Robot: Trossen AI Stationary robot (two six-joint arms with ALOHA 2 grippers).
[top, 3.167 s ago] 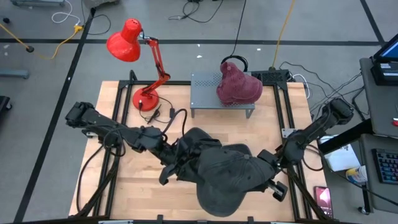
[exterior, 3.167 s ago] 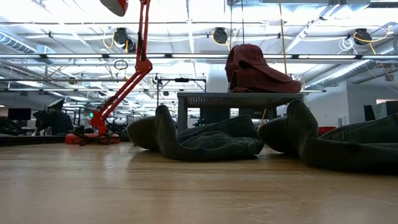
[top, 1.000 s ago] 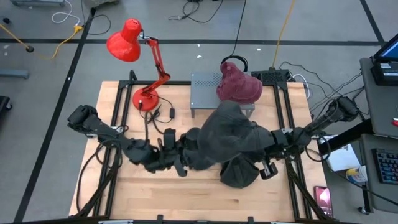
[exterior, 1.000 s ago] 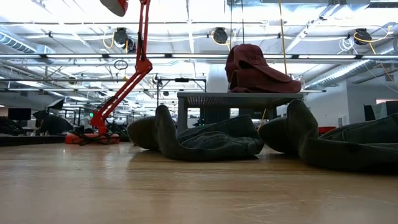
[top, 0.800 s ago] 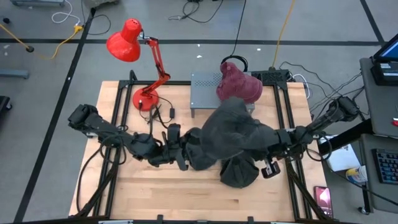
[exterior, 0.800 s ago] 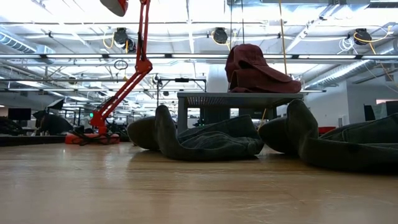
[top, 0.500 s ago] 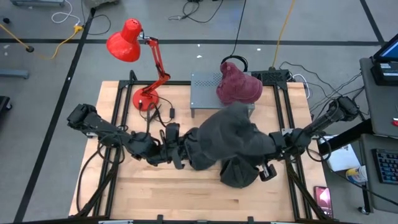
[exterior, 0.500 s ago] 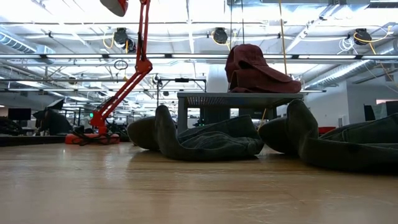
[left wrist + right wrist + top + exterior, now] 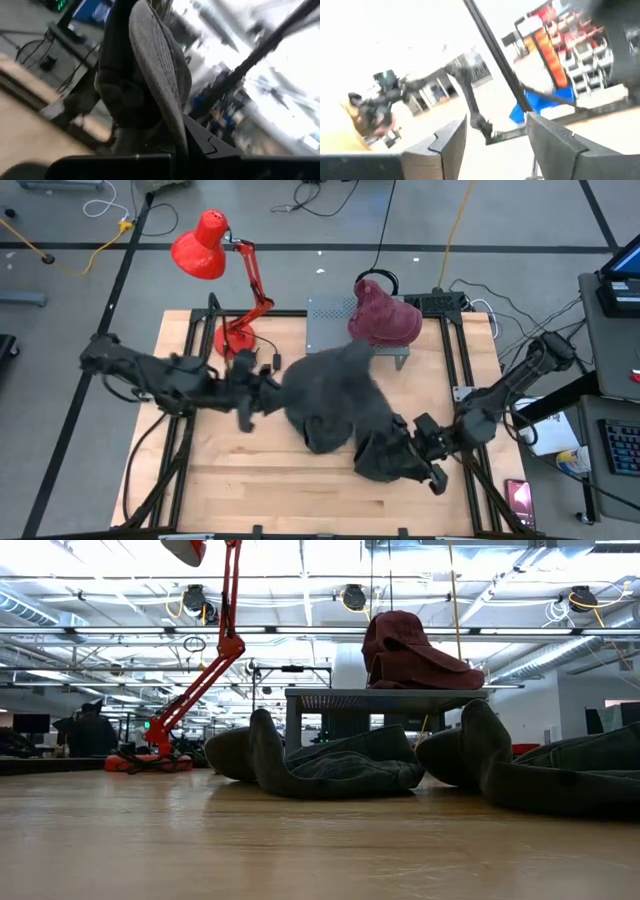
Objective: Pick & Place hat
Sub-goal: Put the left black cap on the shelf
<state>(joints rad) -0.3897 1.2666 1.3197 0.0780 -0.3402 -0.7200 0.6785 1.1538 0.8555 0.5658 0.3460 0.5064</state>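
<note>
The robot's left gripper has the dark grey hat's brim (image 9: 157, 65), and its right gripper should take the hat's loose end (image 9: 376, 414) before putting the hat on the grey stand.
A dark grey hat (image 9: 330, 402) hangs over the table's middle, and my left gripper (image 9: 262, 390) is shut on its left edge. In the left wrist view the hat (image 9: 150, 75) rises from between the fingers. My right gripper (image 9: 408, 452) stands open to the hat's right and near side with nothing between its fingers (image 9: 452, 142), over a second dark hat (image 9: 380, 465) that lies on the table. A maroon hat (image 9: 385, 320) sits on a grey stand (image 9: 330, 315) at the far edge. My left gripper pinches the dark grey hat's brim edge (image 9: 172, 135) between its two fingers, coming about level from the table's left. The hat stands out beyond the fingers toward the right, lifted off the wood. I cannot tell whether its right end touches the second dark hat.
A red desk lamp (image 9: 215, 255) stands at the far left with its base (image 9: 232, 338) on the table. Cables (image 9: 265, 362) lie beside it. In the low view, dark hats (image 9: 320, 765) lie on the wood before the stand (image 9: 385, 698). Bare wood (image 9: 250, 480) lies near left.
My left gripper has taken hold of the dark grey hat's left edge, then gone up and toward the table's far left, drawing the hat leftward. My right gripper has let go of the hat, rolled, and sunk toward the near edge over the second dark hat.
</note>
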